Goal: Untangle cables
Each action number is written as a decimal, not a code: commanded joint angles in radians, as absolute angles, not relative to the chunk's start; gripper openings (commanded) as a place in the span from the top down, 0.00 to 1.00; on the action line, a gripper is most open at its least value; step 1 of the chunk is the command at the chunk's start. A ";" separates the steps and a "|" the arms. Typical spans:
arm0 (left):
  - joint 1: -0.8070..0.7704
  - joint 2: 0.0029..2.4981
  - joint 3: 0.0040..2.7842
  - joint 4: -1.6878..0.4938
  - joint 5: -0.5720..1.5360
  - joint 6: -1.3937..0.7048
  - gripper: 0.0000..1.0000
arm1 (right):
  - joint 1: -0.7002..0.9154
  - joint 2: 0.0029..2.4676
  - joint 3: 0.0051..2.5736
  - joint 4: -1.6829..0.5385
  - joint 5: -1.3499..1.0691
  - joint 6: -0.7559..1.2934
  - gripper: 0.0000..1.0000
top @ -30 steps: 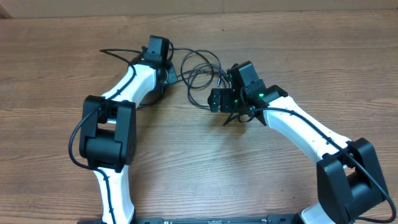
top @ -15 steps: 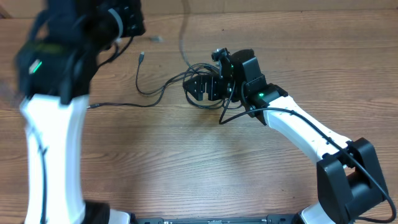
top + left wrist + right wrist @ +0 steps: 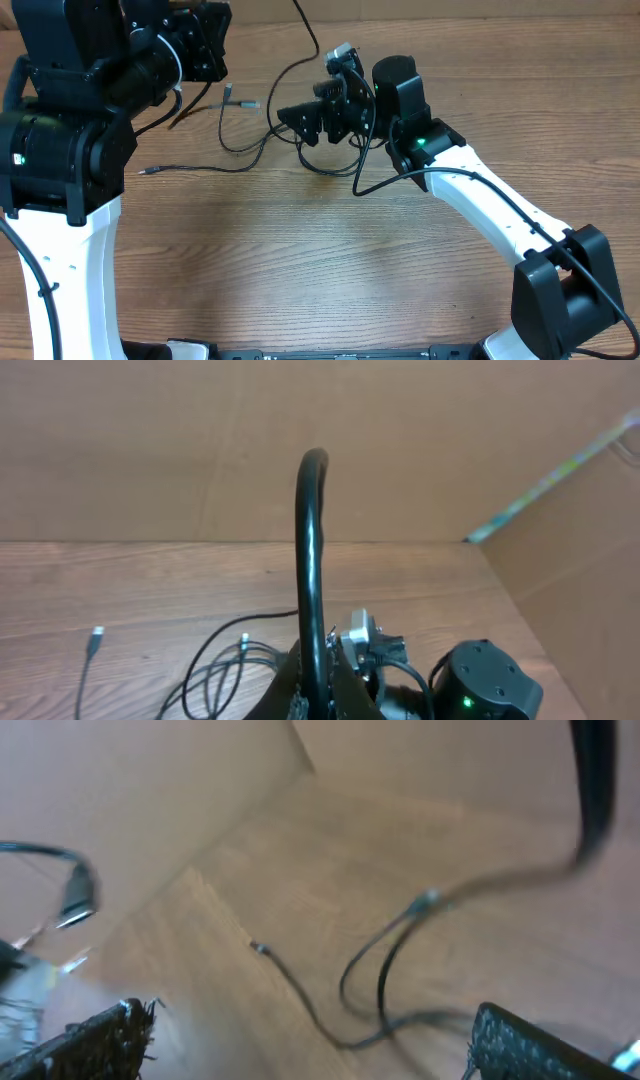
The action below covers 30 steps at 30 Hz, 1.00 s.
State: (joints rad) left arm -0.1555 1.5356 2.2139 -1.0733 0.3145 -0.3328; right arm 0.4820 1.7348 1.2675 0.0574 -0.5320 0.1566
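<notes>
The arched black cable (image 3: 309,550) should come free and leave the loops (image 3: 225,672) behind when the robot carries it to the side, because they lie wide and loose below.
Several thin black cables (image 3: 243,150) lie loose on the wooden table, one plug tip at the left (image 3: 147,171) and another near the back (image 3: 229,96). My left gripper (image 3: 208,42) is raised high at the back left. In the left wrist view it (image 3: 318,698) is shut on a black cable (image 3: 312,550) that arches up out of its jaws. My right gripper (image 3: 312,106) hovers over the tangle at the middle back. In the right wrist view its fingers (image 3: 315,1045) are wide apart with loose cable strands (image 3: 385,975) below them, not gripped.
Cardboard walls (image 3: 400,450) close the table at the back and right. The right arm's wrist (image 3: 485,680) is well below my left jaws and further right. The left arm (image 3: 70,130) fills the overhead view's left side and hides the table under it.
My left arm has risen from the table to high at the back left with a cable. The strands at the left have come into view. My right gripper has shifted left and back.
</notes>
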 commanded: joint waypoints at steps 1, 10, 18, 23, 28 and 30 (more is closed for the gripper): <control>-0.157 1.526 2.212 -1.068 0.368 -0.314 0.96 | 0.505 1.727 1.294 0.148 -0.276 0.075 0.00; -0.157 1.526 2.212 -1.088 0.515 -0.314 0.96 | 0.505 1.742 1.294 0.430 -0.096 -0.062 0.00; -0.157 1.526 2.212 -1.120 0.699 -0.314 0.96 | 0.509 1.807 1.367 0.447 -0.099 -0.061 0.12; -0.157 1.527 2.212 -1.134 0.811 -0.313 0.96 | 0.533 1.807 1.396 0.402 -0.204 -0.060 0.58; -0.157 1.527 2.212 -1.143 0.830 -0.299 0.96 | 0.535 1.807 1.396 0.334 -0.199 -0.054 0.96; -0.157 1.528 2.212 -1.151 0.803 -0.268 0.96 | 0.500 1.802 1.396 0.287 -0.199 -0.049 0.96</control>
